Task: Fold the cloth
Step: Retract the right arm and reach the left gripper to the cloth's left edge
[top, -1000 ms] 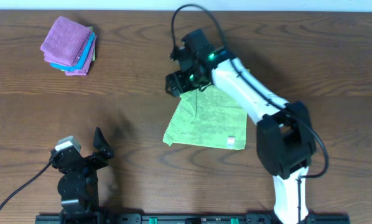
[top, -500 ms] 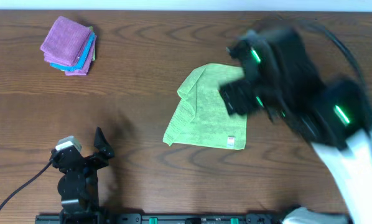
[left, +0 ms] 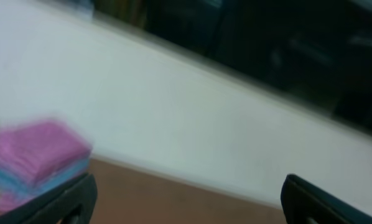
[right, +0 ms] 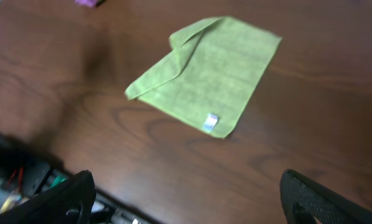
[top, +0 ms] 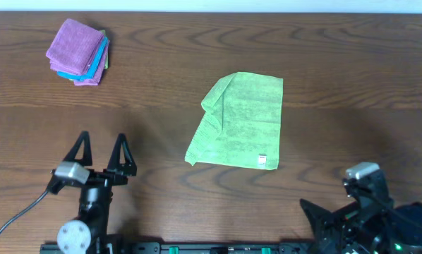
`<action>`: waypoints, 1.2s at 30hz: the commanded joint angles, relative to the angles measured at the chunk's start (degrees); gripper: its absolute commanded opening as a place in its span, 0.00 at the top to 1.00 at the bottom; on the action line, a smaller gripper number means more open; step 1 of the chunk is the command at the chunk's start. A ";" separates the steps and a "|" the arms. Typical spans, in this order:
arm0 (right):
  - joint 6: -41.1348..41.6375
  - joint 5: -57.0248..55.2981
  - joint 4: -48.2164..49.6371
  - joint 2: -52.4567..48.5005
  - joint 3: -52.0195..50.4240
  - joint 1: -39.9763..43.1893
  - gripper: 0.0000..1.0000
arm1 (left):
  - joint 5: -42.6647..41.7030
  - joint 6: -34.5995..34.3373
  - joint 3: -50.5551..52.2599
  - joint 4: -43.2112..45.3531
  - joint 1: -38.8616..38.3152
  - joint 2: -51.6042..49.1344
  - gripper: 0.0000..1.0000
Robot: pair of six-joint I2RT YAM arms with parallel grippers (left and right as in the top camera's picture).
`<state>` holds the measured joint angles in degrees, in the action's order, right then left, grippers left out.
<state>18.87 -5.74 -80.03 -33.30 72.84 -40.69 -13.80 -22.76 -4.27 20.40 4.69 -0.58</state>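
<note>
Next, I reach outward with my left gripper to the bulging fold (top: pixel 211 104) and neaten it, because the cloth's doubled-over edge (top: pixel 205 141) slants out and bulges near the far end.
The lime-green cloth (top: pixel 240 121) lies folded on the table right of centre, its left edge doubled over and a small white tag (top: pixel 263 160) near its front edge. It also shows in the right wrist view (right: pixel 204 73), far ahead of the fingers. My left gripper (top: pixel 102 151) is open and empty at the front left, pointing away from me. My right gripper (top: pixel 331 215) is open and empty at the front right edge, well clear of the cloth. In both wrist views the jaws stand wide apart with nothing between them.
A stack of folded purple and turquoise-blue cloths (top: pixel 78 52) sits at the back left; it also shows blurred in the left wrist view (left: pixel 30 158). The table's front edge with the arm bases (top: pixel 84 233) runs below both grippers.
My right arm has let go of the cloth's back left part and swung back to the front right edge. The left gripper has stayed open and turned upward.
</note>
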 commanded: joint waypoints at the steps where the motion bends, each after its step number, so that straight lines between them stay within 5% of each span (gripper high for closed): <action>1: 0.83 2.54 -0.20 -0.70 -0.44 -0.63 0.04 | -0.22 -1.62 -0.37 6.12 -0.20 0.33 0.04; 10: 0.72 -5.09 -0.33 -0.72 -0.55 -0.63 0.01 | -8.37 -2.32 -0.42 8.98 -0.42 -5.57 0.05; 17: -1.33 -7.56 4.22 -0.85 -0.52 -0.63 0.01 | -10.27 12.48 -14.32 12.46 -7.98 -38.10 0.04; 27: 2.12 -7.61 7.04 -0.85 -0.52 -0.59 0.01 | -8.22 29.70 -56.30 -19.15 -19.23 -78.20 0.05; 36: 3.82 -10.03 11.30 -0.85 -0.52 -0.48 0.01 | 5.09 35.10 -81.33 -38.01 -26.27 -98.42 0.05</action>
<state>21.19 -13.69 -69.10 -34.11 72.29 -40.69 -14.48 8.75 -80.38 -15.68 -19.49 -95.15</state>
